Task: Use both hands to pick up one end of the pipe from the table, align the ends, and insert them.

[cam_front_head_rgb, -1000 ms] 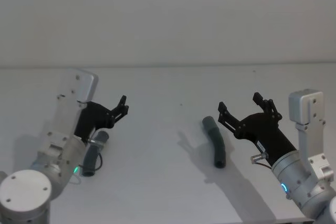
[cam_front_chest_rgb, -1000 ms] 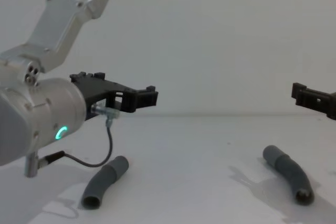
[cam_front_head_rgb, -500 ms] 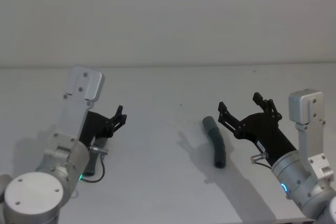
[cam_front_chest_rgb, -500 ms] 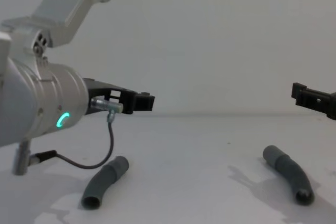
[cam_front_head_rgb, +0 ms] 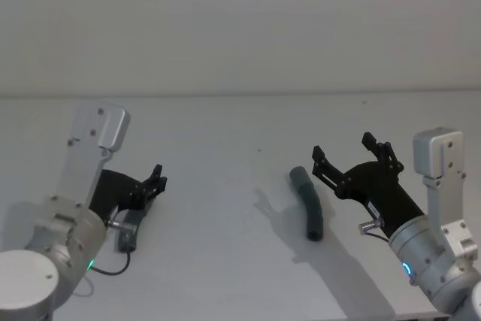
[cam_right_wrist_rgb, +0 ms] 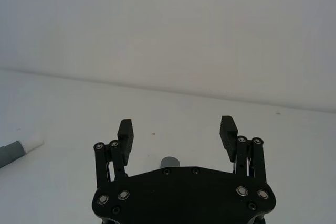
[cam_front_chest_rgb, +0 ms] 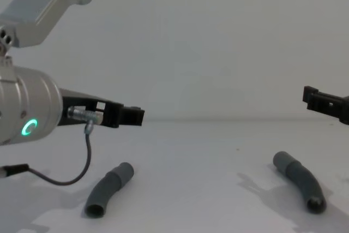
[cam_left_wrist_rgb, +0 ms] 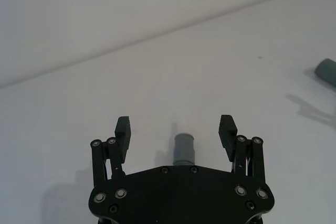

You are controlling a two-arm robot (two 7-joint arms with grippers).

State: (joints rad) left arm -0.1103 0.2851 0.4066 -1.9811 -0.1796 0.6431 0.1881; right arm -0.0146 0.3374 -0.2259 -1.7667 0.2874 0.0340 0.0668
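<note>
My left gripper will lift the pipe piece [cam_front_chest_rgb: 108, 190] below it, which lies curved with a round opening [cam_front_chest_rgb: 95, 210], so the piece's tail will stick out gently bent.
Two curved dark-grey pipe pieces lie on the white table [cam_front_head_rgb: 225, 276]. The left piece [cam_front_chest_rgb: 109, 188] lies below my left gripper [cam_front_head_rgb: 154, 182], which hovers open above it; in the left wrist view its cuff [cam_left_wrist_rgb: 184, 148] shows between the spread fingers [cam_left_wrist_rgb: 122, 127]. The right piece [cam_front_head_rgb: 308, 202] lies just left of my right gripper [cam_front_head_rgb: 343, 149], which is open and raised off the table. The right wrist view has this piece's end [cam_right_wrist_rgb: 169, 162] under the open gripper [cam_right_wrist_rgb: 176, 126], and a grey cuff with a white tip [cam_right_wrist_rgb: 21, 148] farther off.
A tiny dark speck [cam_front_head_rgb: 259, 149] marks the table between the two pieces. A plain pale wall [cam_front_head_rgb: 240, 20] rises behind the table's far edge. A black cable [cam_front_chest_rgb: 82, 162] loops down from the left wrist near the left piece.
My left arm has drawn back and to the left, and its gripper now sits lower over the left piece. The right arm and both pipe pieces have not moved.
</note>
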